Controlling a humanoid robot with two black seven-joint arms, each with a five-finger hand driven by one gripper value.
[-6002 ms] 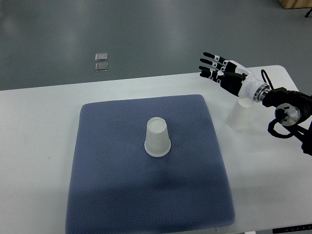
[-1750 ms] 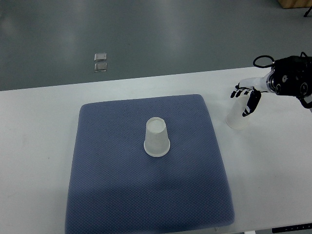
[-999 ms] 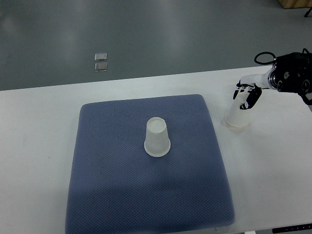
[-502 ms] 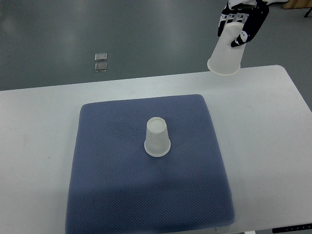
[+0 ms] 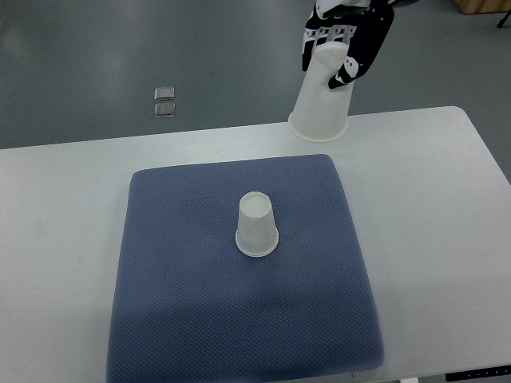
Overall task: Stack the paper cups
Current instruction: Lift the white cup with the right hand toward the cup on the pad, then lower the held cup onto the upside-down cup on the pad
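Observation:
My right gripper should keep moving the raised cup, as it hangs with its opening down (image 5: 318, 128) like the standing cup, over that cup's upturned base (image 5: 255, 204) until it nests.
One white paper cup (image 5: 257, 225) stands upside down near the middle of the blue-grey mat (image 5: 184, 319). A second white paper cup (image 5: 322, 108), also mouth down and slightly tilted, hangs in the air over the table's far edge, up and to the right of the first one. My right hand (image 5: 342, 44), black and white, is shut on the upper part of this raised cup, with fingers (image 5: 321, 33) wrapped over its base. Its arm leaves the picture at the top edge. The left arm does not show.
The mat lies on a white table (image 5: 431, 239), whose right edge curves off at the far right. Two small square plates (image 5: 166, 102) sit on the grey floor beyond the table. A brown box corner (image 5: 479, 6) shows at the top right.
My right hand closed on the cup that stood on the table right of the mat, lifted it high, and has carried it leftward toward the mat. The cup on the mat stayed put.

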